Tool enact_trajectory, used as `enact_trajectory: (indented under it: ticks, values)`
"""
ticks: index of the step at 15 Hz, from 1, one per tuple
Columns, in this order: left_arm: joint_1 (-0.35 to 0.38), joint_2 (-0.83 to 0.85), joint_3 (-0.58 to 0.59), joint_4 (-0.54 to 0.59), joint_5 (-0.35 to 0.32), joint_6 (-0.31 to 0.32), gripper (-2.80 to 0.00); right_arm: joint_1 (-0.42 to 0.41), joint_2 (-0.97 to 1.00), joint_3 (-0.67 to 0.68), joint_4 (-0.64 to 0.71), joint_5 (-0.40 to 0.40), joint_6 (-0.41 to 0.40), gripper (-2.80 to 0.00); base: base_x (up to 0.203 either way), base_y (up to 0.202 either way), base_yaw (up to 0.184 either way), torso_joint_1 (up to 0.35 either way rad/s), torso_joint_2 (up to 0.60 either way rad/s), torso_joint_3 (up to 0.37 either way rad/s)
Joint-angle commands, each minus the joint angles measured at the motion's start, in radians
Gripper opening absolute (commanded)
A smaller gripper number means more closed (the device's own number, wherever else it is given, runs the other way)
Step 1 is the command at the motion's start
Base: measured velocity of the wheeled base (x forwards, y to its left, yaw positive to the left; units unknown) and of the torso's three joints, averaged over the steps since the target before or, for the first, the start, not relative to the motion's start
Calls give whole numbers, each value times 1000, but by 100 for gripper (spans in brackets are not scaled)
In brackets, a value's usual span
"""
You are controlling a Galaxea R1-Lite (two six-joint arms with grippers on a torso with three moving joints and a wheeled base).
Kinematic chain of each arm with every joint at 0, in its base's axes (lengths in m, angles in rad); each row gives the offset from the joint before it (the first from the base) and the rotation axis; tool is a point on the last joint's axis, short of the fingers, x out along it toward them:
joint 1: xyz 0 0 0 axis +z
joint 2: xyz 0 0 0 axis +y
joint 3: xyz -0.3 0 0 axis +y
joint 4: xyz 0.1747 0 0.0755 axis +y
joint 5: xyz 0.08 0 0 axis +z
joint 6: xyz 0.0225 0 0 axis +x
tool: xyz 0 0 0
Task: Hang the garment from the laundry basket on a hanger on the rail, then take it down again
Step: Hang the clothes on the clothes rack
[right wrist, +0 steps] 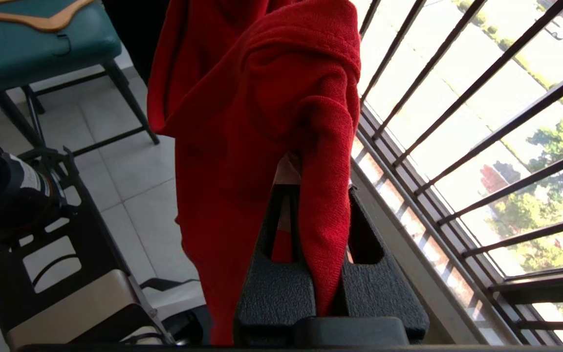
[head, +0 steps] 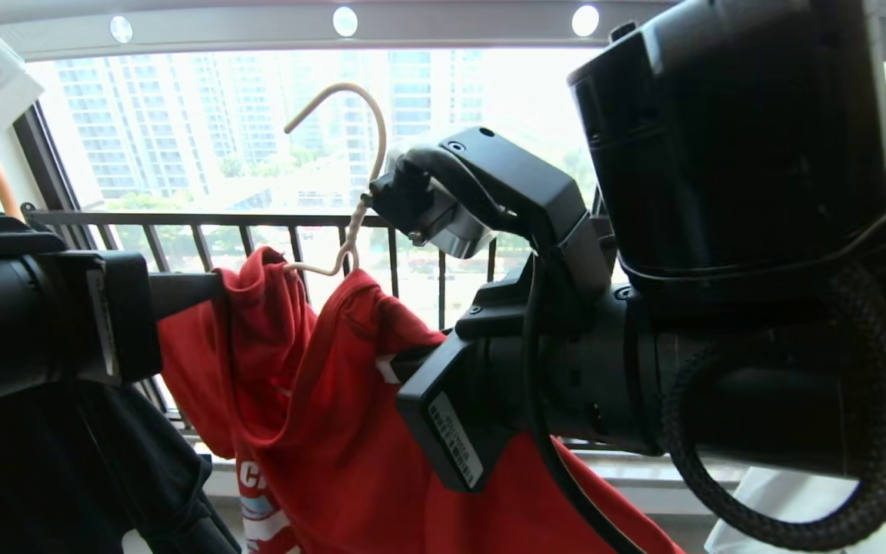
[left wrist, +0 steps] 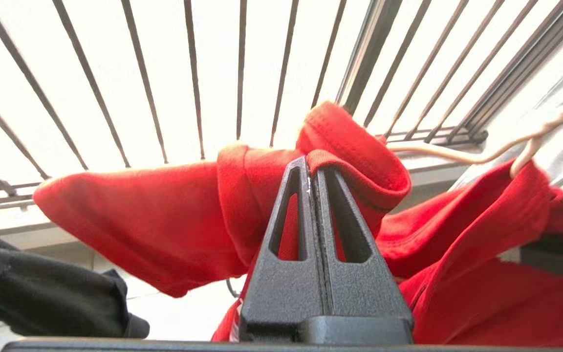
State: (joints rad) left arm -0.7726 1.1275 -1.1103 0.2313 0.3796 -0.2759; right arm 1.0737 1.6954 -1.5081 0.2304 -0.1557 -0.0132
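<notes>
I need to bring the garment's folded neck edge (head: 266,263) down and in toward the hook's base (head: 350,248) with my left gripper before it opens, because the neck edge is bunched out along the hanger's arm.
The garment (head: 351,431), a red T-shirt, hangs stretched between my two grippers in front of the window. The cream wire hanger (head: 351,231) sits in its neck opening. The hanger's hook stands free in the air below the grey rail (head: 451,23). My left gripper (head: 216,291) is shut on a folded red edge of the garment (left wrist: 350,142); the left gripper (left wrist: 311,168) shows this close up, with the hanger (left wrist: 457,157) off to one side. My right gripper (right wrist: 311,190) is shut on the garment (right wrist: 262,98) beside its white label. The laundry basket is out of view.
The dark barred window railing (head: 258,223) runs right behind the shirt. A black garment (head: 66,462) hangs at the lower left and white cloth (head: 797,500) at the lower right. A teal stool (right wrist: 32,54) carrying a wooden hanger (right wrist: 42,20) stands on the tiled floor.
</notes>
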Motion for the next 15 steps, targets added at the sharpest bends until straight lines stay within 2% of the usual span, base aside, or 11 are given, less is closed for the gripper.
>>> enact_trajectory:
  ticks: [1,7,11,13,15]
  values:
    - [-1,-17,23,-91,2,-9,-280,26,41,-1,0,-1,35,-280,0,0,0,0,0,0]
    - [-30,-36,41,-101,-8,-10,-280,57,73,-2,-4,2,47,-280,0,0,0,0,0,0]
    - [-37,-82,66,-62,-161,14,-280,55,68,-28,-14,-1,72,-280,0,0,0,0,0,0]
    - [-37,-100,68,-1,-185,48,-280,48,62,-35,-17,-4,74,-280,0,0,0,0,0,0]
    - [-37,-122,69,7,-185,74,-280,38,51,-35,-17,-5,73,-280,0,0,0,0,0,0]
